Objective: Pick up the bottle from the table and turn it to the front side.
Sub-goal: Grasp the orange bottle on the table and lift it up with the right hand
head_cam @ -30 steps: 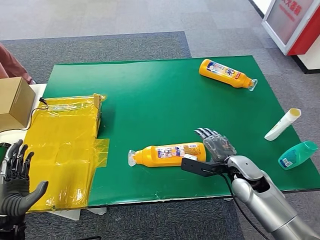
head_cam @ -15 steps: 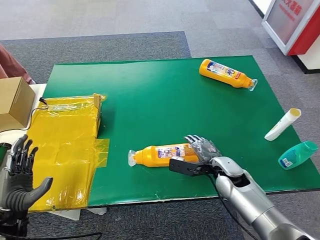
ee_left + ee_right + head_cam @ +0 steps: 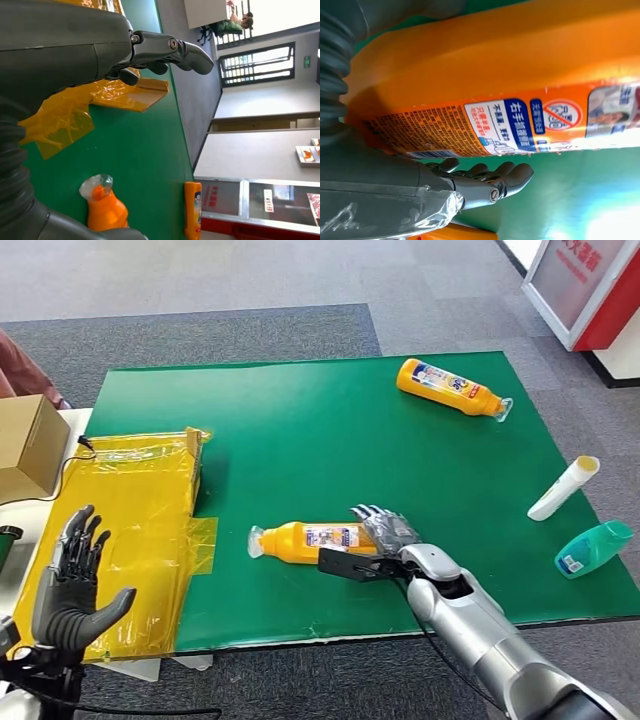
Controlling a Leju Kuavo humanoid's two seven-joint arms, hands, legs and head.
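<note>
Small print (image 3: 423, 131) covers the label that shows, so I expect the orange bottle's bottom side (image 3: 306, 562) to reveal the big front logo when I turn it.
An orange bottle (image 3: 313, 540) with a clear cap lies on its side near the front of the green mat (image 3: 302, 430), cap pointing left. My right hand (image 3: 381, 540) is at its base end, fingers (image 3: 381, 524) stretched along the far side of the bottle and thumb along its near side. The right wrist view has the bottle's label (image 3: 501, 120) pressed close to the palm, with the right hand's (image 3: 471, 185) thumb above it and fingers below it and not wrapped around it. My left hand (image 3: 72, 585) hovers open above the yellow plastic, holding nothing; the left wrist view takes in the left hand (image 3: 113, 45) and the bottle's cap (image 3: 99, 192).
A second orange bottle (image 3: 450, 386) lies at the mat's far right. A white tube (image 3: 564, 488) and a teal bottle (image 3: 595, 548) lie at the right edge. Yellow plastic sheeting (image 3: 128, 520) covers the left side beside a cardboard box (image 3: 26, 445).
My right hand has moved left over the bottle's base end, and the bottle has slid a little to the left. My left hand has shifted right.
</note>
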